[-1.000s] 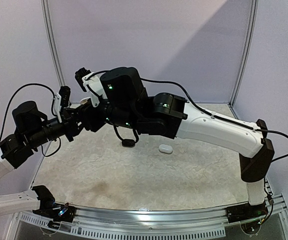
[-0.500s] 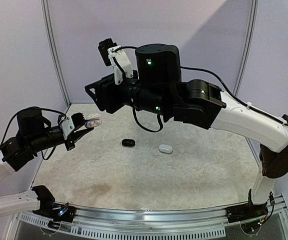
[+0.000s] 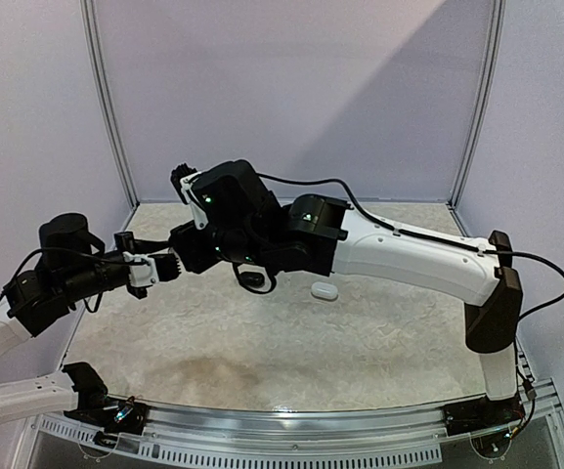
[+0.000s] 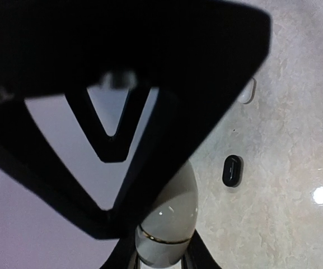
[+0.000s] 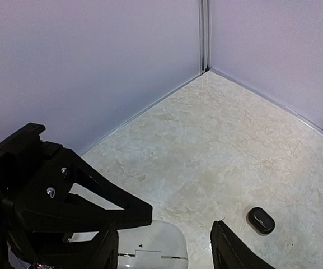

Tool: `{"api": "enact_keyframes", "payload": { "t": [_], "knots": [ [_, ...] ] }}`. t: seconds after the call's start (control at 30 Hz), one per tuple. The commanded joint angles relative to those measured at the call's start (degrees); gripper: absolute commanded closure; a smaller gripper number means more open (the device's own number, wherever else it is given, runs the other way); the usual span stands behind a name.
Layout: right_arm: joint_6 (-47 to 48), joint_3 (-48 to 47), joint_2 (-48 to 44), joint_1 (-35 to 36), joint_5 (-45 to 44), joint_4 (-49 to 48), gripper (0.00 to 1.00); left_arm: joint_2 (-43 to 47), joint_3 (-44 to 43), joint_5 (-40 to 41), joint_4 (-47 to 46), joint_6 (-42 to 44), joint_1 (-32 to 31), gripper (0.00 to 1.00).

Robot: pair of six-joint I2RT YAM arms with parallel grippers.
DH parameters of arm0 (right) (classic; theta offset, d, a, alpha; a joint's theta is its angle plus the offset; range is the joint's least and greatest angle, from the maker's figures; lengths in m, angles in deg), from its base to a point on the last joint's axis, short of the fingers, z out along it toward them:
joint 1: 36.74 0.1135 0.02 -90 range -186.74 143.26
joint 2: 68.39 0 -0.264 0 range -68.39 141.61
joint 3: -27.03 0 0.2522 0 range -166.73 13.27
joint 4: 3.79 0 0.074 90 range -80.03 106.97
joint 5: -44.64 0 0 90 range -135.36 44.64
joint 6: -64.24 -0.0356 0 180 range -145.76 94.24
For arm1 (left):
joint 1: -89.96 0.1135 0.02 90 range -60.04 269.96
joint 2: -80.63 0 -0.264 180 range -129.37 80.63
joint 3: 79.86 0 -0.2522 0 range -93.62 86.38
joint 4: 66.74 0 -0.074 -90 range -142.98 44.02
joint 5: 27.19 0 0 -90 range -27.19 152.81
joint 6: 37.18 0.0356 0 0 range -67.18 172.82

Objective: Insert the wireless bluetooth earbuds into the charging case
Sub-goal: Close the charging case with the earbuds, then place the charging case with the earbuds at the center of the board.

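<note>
My right gripper's fingers are open and the white case's lid (image 4: 164, 238) is closed, so my left gripper should keep lowering the case and let go of it at the tabletop (image 3: 198, 305).
My left gripper (image 3: 157, 267) is shut on a white pebble-shaped charging case (image 4: 169, 218) and holds it above the table's left side; the case's lid seam shows and it looks closed. My right gripper (image 3: 182, 256) is open, with its fingers (image 5: 228, 249) on either side of the same case (image 5: 153, 246), not touching it. The left gripper's black frame (image 5: 43, 196) fills the lower left of the right wrist view. No earbuds show in any view.
A black oval case (image 3: 252, 278) lies mid-table, also in the left wrist view (image 4: 232, 170) and the right wrist view (image 5: 261, 219). A second white case (image 3: 325, 290) lies to its right. Lilac wall panels and a corner post (image 5: 204, 33) bound the table.
Half a second ago my right arm was raised high above the table. It has come back down over my left gripper, which still holds the white case and has shifted slightly.
</note>
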Motion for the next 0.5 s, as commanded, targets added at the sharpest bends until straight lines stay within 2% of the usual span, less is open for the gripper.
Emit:
{"api": "enact_keyframes", "payload": {
  "t": [0.0, 0.17, 0.3, 0.4, 0.47],
  "knots": [
    [-3.66, 4.39, -4.15, -1.71, -2.28, 5.91, 0.43, 0.52, -2.26, -2.22, 3.77, -7.94, -0.85, 1.00],
    [-7.84, 9.73, -10.29, -6.69, -7.07, 7.81, 0.40, -6.14, -7.72, -4.89, 14.51, -23.75, -0.70, 1.00],
    [-13.79, 15.22, -15.30, -12.60, -8.04, 15.22, 0.37, -16.67, -15.16, -10.60, 27.65, -34.78, 0.80, 1.00],
    [-17.60, 23.35, -19.77, -17.71, -5.81, 20.33, 0.26, -28.88, -23.78, -18.11, 40.36, -38.47, 3.53, 1.00],
    [-20.68, 29.51, -22.96, -21.81, -1.77, 22.49, 0.15, -38.58, -31.53, -22.15, 49.58, -39.26, 6.94, 1.00]
  ]
}}
